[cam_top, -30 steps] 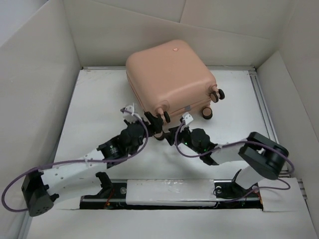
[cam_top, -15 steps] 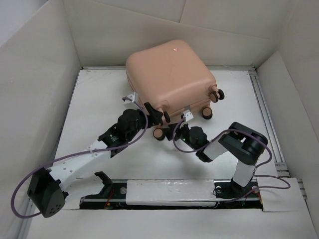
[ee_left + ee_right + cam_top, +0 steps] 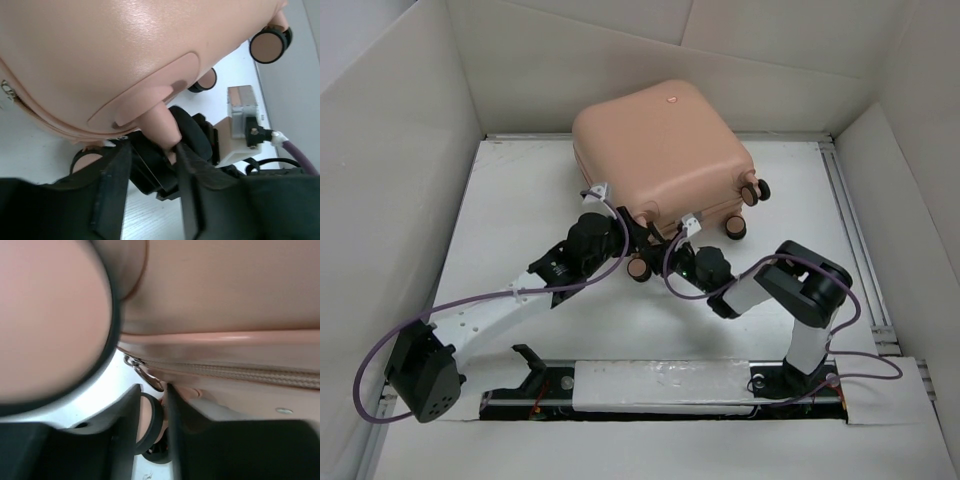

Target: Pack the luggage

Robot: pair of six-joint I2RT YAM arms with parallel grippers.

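Note:
The caster is right beside the zipper pull my right gripper is reaching for, so I should keep both grippers close in and take the caster's wheel with my left gripper next.
The luggage, a closed peach-pink hard-shell suitcase, lies tilted at the back of the table, its wheels toward the right and the near side. My left gripper is at its near edge by a caster. In the left wrist view the jaws straddle a pink caster stem that touches one finger. Dark parts fill the rest of the gap. My right gripper is beside it under the zipper seam. Its jaws stand narrowly apart, just below the metal zipper pull.
White walls box in the table on the left, back and right. A caster wheel looms large at the left of the right wrist view. Two more wheels stick out on the luggage's right side. Both wrists crowd together at the luggage's near edge.
Both grippers have moved forward, up against the luggage's near edge, and both jaws have narrowed. The right arm's elbow has folded in closer. The luggage has not moved.

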